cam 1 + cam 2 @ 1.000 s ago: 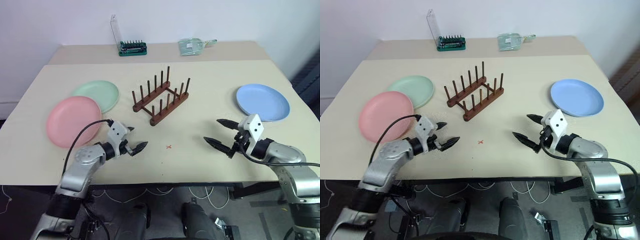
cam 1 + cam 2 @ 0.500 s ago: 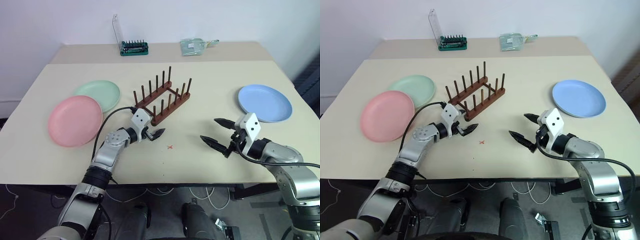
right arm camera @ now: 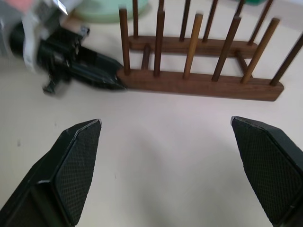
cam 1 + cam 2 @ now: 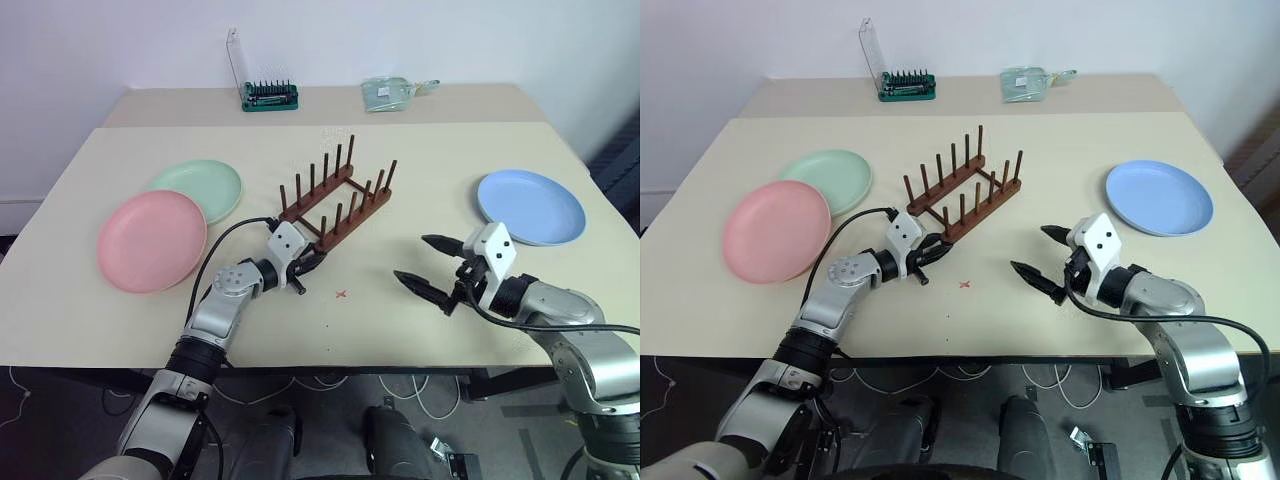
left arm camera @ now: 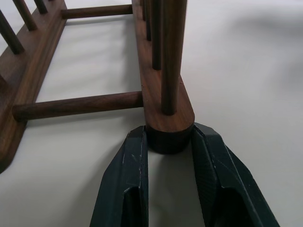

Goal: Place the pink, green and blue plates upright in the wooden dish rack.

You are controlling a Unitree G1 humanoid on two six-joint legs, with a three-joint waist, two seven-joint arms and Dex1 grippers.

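My left gripper should swing the wooden dish rack (image 4: 355,220) straight by its near end before I load plates, because the rack runs diagonally from my left gripper.
The wooden dish rack (image 4: 338,200) stands empty at the table's middle, running diagonally. My left gripper (image 4: 312,258) is at its near end. In the left wrist view the two black fingers (image 5: 130,165) press either side of one rail's rounded end (image 5: 169,127), so my left gripper (image 5: 169,137) is shut on it. The pink plate (image 4: 152,240) lies flat at the left, its far edge over the rim of the green plate (image 4: 205,185) behind it. At the right the blue plate (image 4: 531,206) lies flat. My right gripper (image 4: 412,258) hovers open between rack and blue plate, holding nothing.
On the rear table stand a green tool case with a clear lid (image 4: 268,95) and a clear plastic bag (image 4: 392,92). A small red mark (image 4: 341,294) sits on the table (image 4: 420,160) near the front, between the grippers.
My left gripper has moved right and forward from beside the pink plate to the rack's near end and shut on a rail. The right gripper has moved a little left toward the rack, open.
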